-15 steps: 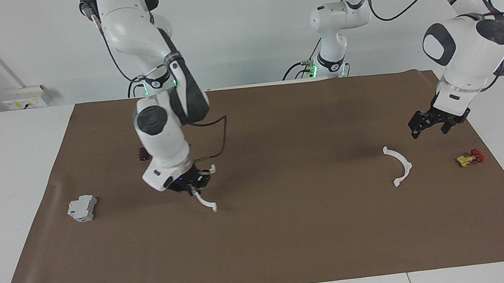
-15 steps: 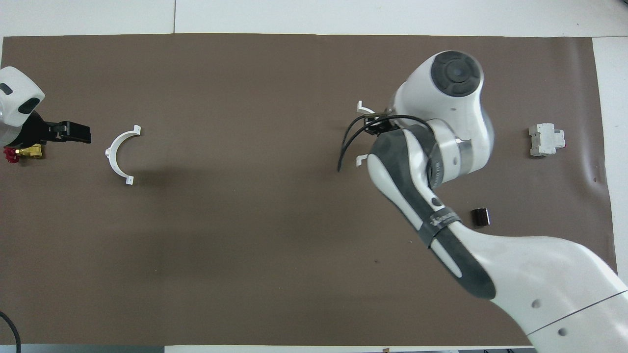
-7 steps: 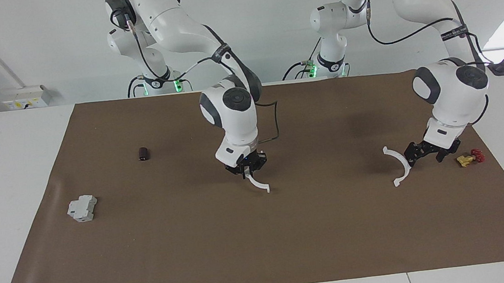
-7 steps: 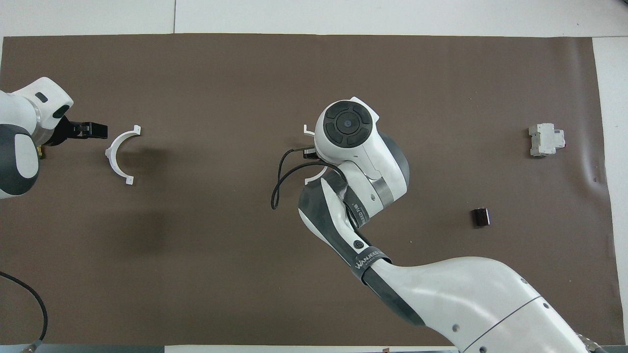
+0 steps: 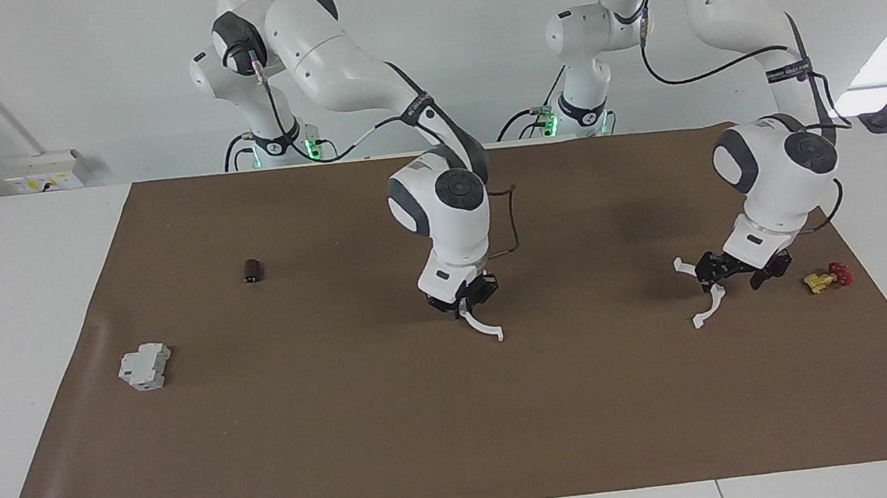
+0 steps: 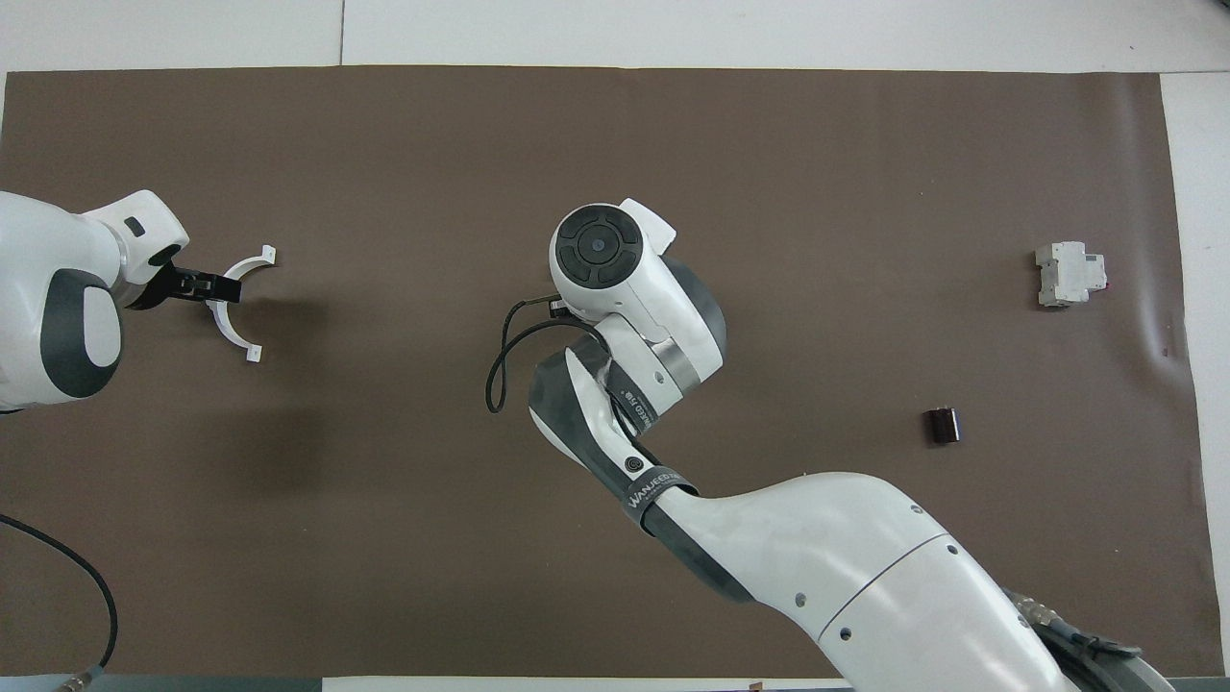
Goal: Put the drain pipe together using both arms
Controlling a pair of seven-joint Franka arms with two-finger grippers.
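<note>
The mat's middle (image 5: 516, 313), where the half-rings must join, is blocked by my right gripper, so that gripper should put its half-ring (image 5: 484, 327) down and move back before my left gripper comes.
One white half-ring (image 5: 484, 327) of the drain pipe hangs from my right gripper (image 5: 465, 304), which is shut on the middle of its arc and holds it just over the middle of the brown mat. In the overhead view the right arm's wrist (image 6: 598, 248) hides that gripper and half-ring. The other half-ring (image 5: 711, 303) lies flat on the mat toward the left arm's end and also shows in the overhead view (image 6: 231, 327). My left gripper (image 5: 731, 277) is low over its arc, open, with a finger on each side; it also shows in the overhead view (image 6: 200, 285).
A grey boxy block (image 5: 145, 367) (image 6: 1069, 274) and a small dark cylinder (image 5: 252, 271) (image 6: 942, 425) lie toward the right arm's end. A yellow-and-red valve (image 5: 825, 278) lies beside the left gripper, near the mat's (image 5: 462, 442) edge.
My right arm has carried its half-ring from near the grey block's end to the middle of the mat. My left gripper has come down from above onto the lying half-ring.
</note>
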